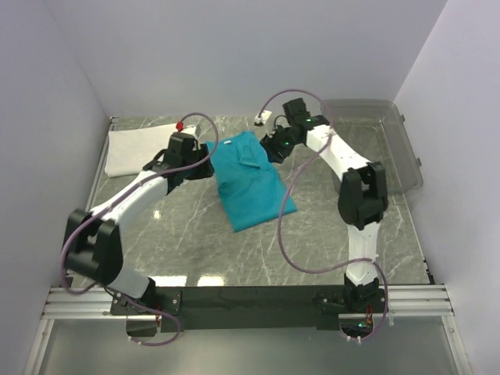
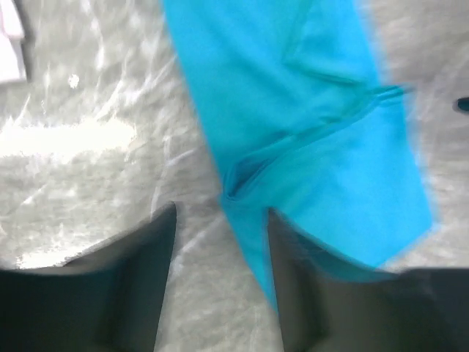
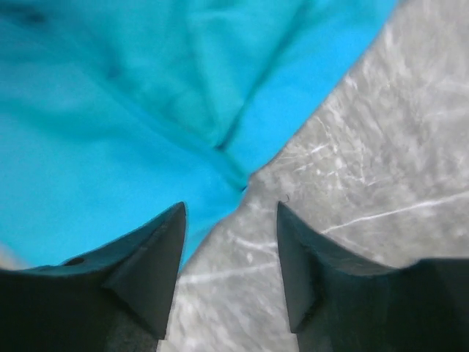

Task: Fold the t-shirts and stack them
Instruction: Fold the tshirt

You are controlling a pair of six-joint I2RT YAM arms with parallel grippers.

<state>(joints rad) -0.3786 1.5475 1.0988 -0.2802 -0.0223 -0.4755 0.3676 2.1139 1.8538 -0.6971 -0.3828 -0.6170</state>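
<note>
When I carry the bottom hem (image 1: 266,220) outward, the teal t-shirt should double over while its collar end stays flat: limp creases (image 1: 250,162) run below the collar.
The teal t-shirt (image 1: 250,181) lies folded lengthwise in the middle of the marble table, collar end toward the back. A white folded piece (image 1: 137,148) lies at the back left. My left gripper (image 1: 201,160) is open at the shirt's left edge; in the left wrist view the teal shirt (image 2: 308,125) runs past the open left gripper (image 2: 221,213), its edge between the fingers. My right gripper (image 1: 269,148) is open at the shirt's upper right edge; in the right wrist view the right gripper (image 3: 231,213) straddles the edge of the teal shirt (image 3: 110,132), empty.
A clear plastic bin (image 1: 379,148) stands at the back right. A corner of the white piece (image 2: 11,44) shows at the top left of the left wrist view. Walls close in the table on three sides. The arms' cables loop above the table.
</note>
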